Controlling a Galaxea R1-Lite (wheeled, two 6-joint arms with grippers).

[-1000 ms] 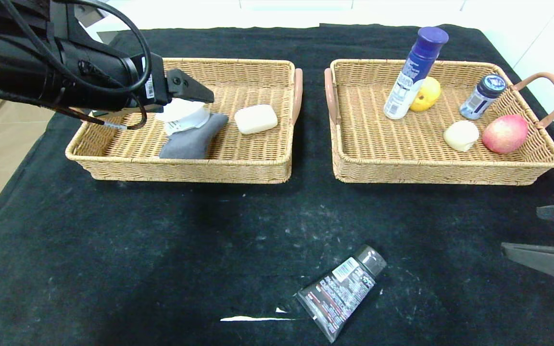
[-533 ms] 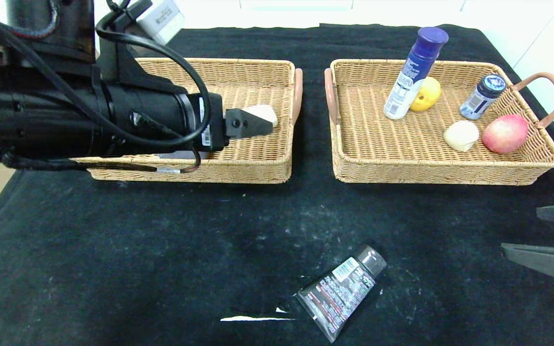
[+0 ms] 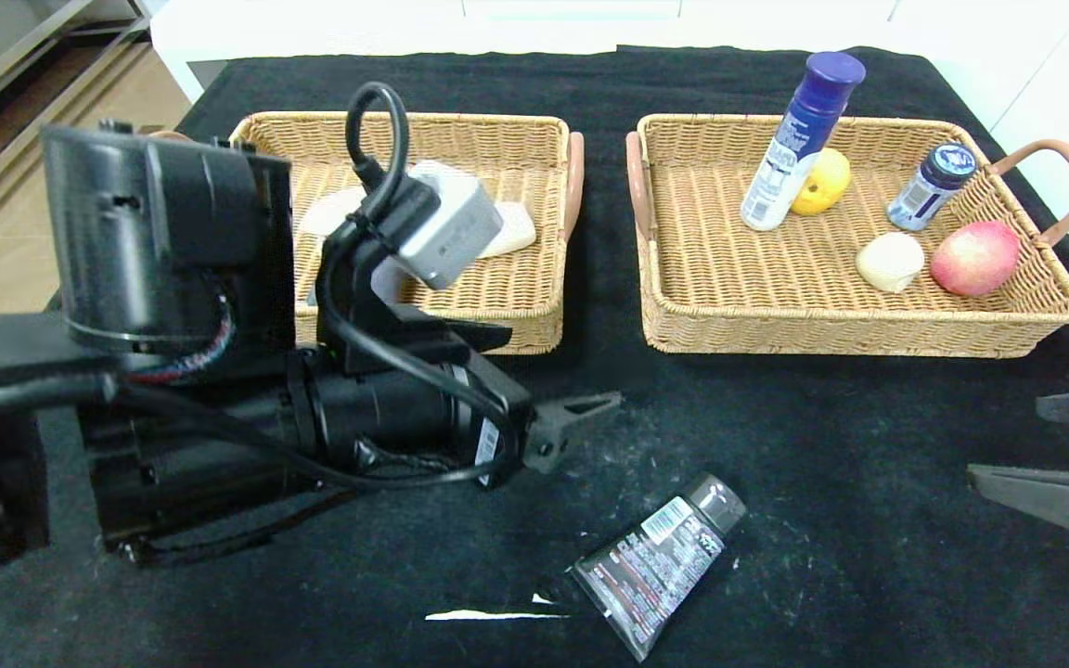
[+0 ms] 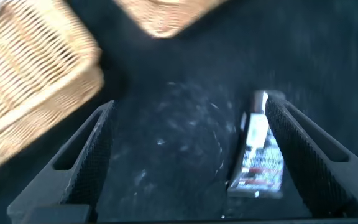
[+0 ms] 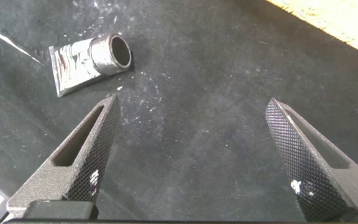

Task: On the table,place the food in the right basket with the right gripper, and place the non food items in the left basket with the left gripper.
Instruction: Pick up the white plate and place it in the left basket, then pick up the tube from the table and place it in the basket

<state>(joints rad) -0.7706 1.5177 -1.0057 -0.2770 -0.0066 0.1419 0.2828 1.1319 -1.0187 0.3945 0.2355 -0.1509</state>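
Observation:
The black squeeze tube point(image 3: 655, 568) should stay straight as I pick it up and carry it, because straight, smooth sides point(image 3: 686, 599) run from its flat end to its cap.
The black squeeze tube point(image 3: 657, 561) lies on the table point(image 3: 219, 603) near the front middle, cap toward the baskets. My left gripper point(image 3: 590, 408) is open and empty, low over the cloth just behind the tube. In the left wrist view the tube point(image 4: 258, 152) lies close to one finger of that gripper point(image 4: 190, 106). My right gripper point(image 3: 1008, 443) is open and empty at the right edge. The right basket point(image 3: 776, 339) holds the white bottle point(image 3: 794, 148), yellow fruit point(image 3: 827, 181) and bun point(image 3: 889, 262). The left basket point(image 3: 460, 125) shows the white roll point(image 3: 330, 211). The grey cloth is hidden behind my left arm.
A cream soap bar point(image 3: 516, 227) lies in the left basket. A small dark-capped bottle point(image 3: 929, 186) and a red apple point(image 3: 973, 258) are in the right basket. A thin white strip point(image 3: 488, 614) lies on the cloth left of the tube. The right wrist view shows the tube point(image 5: 89, 62) beyond my right gripper point(image 5: 192, 102).
My left arm has left the left basket and come forward and down to the table, toward the tube. The right arm has not moved.

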